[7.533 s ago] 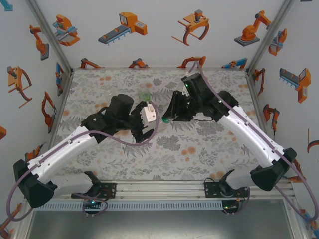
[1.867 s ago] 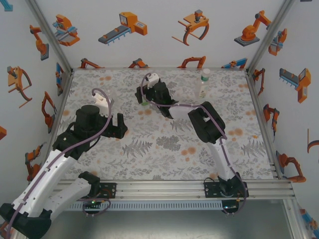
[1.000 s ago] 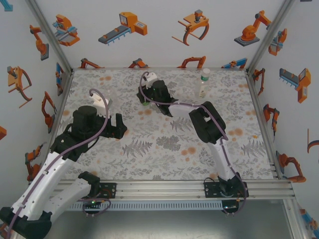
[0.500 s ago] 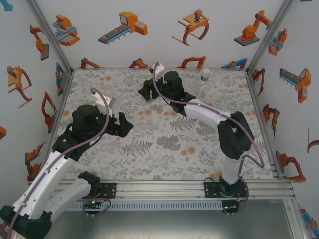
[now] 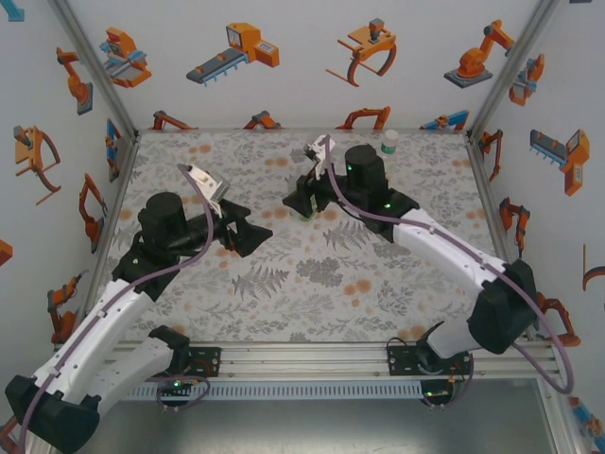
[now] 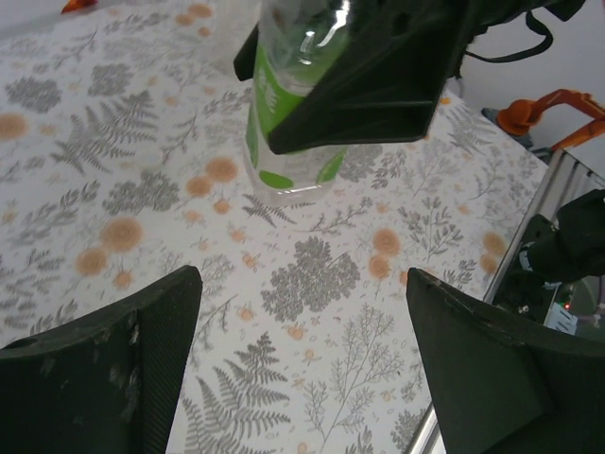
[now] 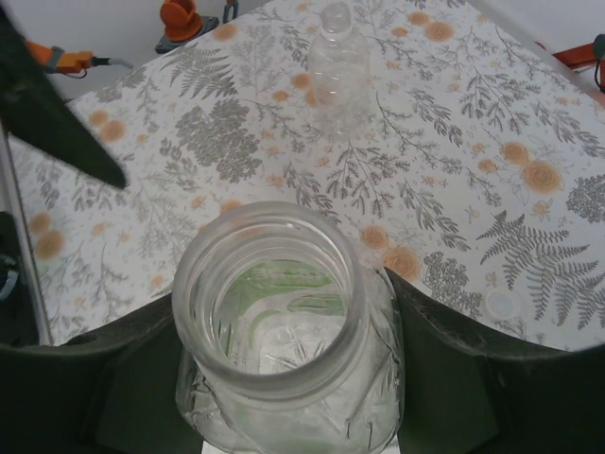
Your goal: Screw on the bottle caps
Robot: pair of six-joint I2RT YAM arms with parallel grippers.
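My left gripper is to keep moving toward the bottle's lower body [image 6: 295,163], as it sticks out free below my right gripper's fingers, until its fingers are around that part [image 5: 305,217].
My right gripper [image 5: 301,200] is shut on a clear bottle [image 7: 276,284] with a green label, its mouth open and uncapped. It holds the bottle over the middle of the table. In the left wrist view that bottle [image 6: 288,113] hangs just ahead, between the right gripper's black fingers. My left gripper [image 5: 255,234] faces it from the left, a short way off. It is open [image 6: 302,284] with nothing between its fingers. A small clear bottle [image 7: 337,71] stands on the table beyond. A small pale round cap [image 7: 499,304] lies on the cloth at the back, left of the right gripper.
The table [image 5: 331,284] has a floral cloth. A taller bottle with a white cap [image 5: 388,142] stands at the back, partly hidden behind the right arm. White walls with robot stickers close in three sides, and a metal rail [image 5: 312,359] runs along the near edge.
The right arm has swung out from the back left toward the middle, carrying the bottle. The left gripper has turned and moved right toward it.
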